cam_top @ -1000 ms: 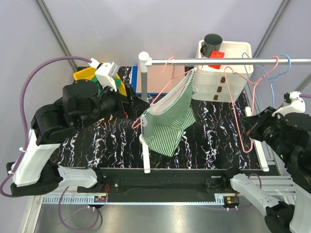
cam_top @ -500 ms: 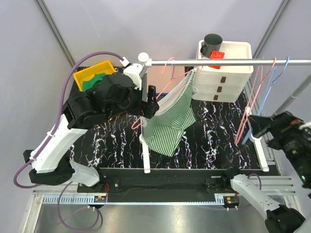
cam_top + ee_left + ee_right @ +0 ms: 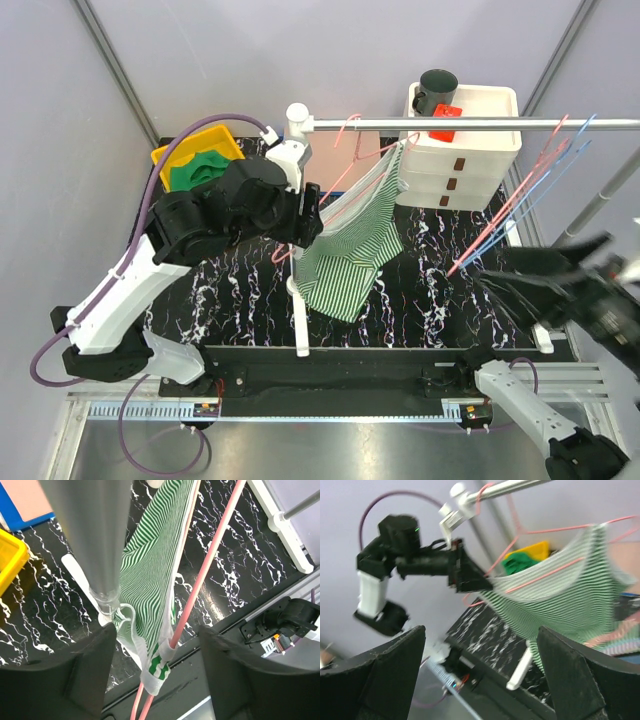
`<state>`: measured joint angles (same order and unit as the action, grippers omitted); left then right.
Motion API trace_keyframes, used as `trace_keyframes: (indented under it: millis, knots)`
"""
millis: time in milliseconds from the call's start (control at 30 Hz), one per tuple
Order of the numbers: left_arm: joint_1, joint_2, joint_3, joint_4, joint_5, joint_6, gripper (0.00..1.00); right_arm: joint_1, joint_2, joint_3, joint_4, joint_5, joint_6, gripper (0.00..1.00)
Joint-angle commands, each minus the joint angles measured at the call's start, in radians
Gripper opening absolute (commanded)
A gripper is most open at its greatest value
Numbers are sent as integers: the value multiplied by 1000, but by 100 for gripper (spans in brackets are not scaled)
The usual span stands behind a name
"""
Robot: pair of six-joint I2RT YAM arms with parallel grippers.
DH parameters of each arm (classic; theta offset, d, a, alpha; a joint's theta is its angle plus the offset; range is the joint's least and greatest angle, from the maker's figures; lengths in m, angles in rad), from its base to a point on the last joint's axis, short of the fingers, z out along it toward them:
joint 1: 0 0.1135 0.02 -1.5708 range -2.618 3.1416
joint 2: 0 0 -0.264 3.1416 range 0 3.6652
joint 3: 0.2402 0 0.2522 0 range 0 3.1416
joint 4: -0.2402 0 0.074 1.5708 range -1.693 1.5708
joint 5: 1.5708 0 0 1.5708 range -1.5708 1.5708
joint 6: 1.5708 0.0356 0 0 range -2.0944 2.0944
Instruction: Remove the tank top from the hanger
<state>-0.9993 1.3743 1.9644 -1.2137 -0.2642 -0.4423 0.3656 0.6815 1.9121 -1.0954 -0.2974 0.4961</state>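
Note:
The robot's left gripper should grip strap and wire together (image 3: 166,651) and lift the pink hanger clear first, because the pink hanger's hook is over the rail (image 3: 350,122) beside the post.
The green-and-white striped tank top (image 3: 350,250) hangs on a pink hanger (image 3: 345,165) hooked over the metal rail (image 3: 470,125). My left gripper (image 3: 312,218) is at the top's left shoulder. In the left wrist view the left gripper (image 3: 157,675) is open, its jaws on either side of the tank top's strap (image 3: 157,662) and the hanger's pink wire (image 3: 210,565) without touching them. My right gripper (image 3: 500,285) is blurred, at the right and away from the garment. In the right wrist view the right gripper (image 3: 480,680) is open and empty, and the tank top (image 3: 560,600) is far ahead.
The rack's white post (image 3: 298,290) stands just beside the left gripper. Spare pink and blue hangers (image 3: 510,215) swing out at the rail's right end. A white drawer unit (image 3: 460,160) with a black mug (image 3: 438,85) stands behind. A yellow bin (image 3: 195,155) sits back left.
My left arm came down and brought its jaws around the tank top's left shoulder, narrowing them. My right gripper opened and pulled away upward; the spare hangers' lower ends swung out to the left.

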Motion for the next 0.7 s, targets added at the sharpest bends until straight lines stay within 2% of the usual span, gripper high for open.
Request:
trace_keyframes:
  millis: [0, 33, 133, 167, 233, 267, 333, 367, 667]
  knots:
    - [5, -23, -35, 59, 26, 2, 59, -1, 160, -128, 161, -371, 67, 100]
    - [5, -24, -42, 63, 31, -2, 51, -1, 176, -149, 158, -385, 68, 100]
    - [5, -32, -67, 80, 60, -10, 36, -2, 207, -185, 149, -396, 50, 100]
    - [5, -32, -68, 83, 62, -12, 26, -2, 208, -197, 161, -393, 47, 100]
    - [5, -35, -61, 88, 63, -16, 18, -1, 210, -232, 180, -399, 50, 100]
    - [5, -37, -50, 94, 66, -18, 10, -2, 211, -242, 192, -401, 52, 100]
    - [5, -38, -26, 112, 85, -16, 3, -1, 213, -261, 203, -402, 53, 100]
    - [5, -37, -13, 117, 92, -13, 0, -1, 211, -266, 210, -398, 52, 100]
    - [5, 24, 168, 158, 184, -15, 0, -2, 197, -315, 198, -361, -2, 100]
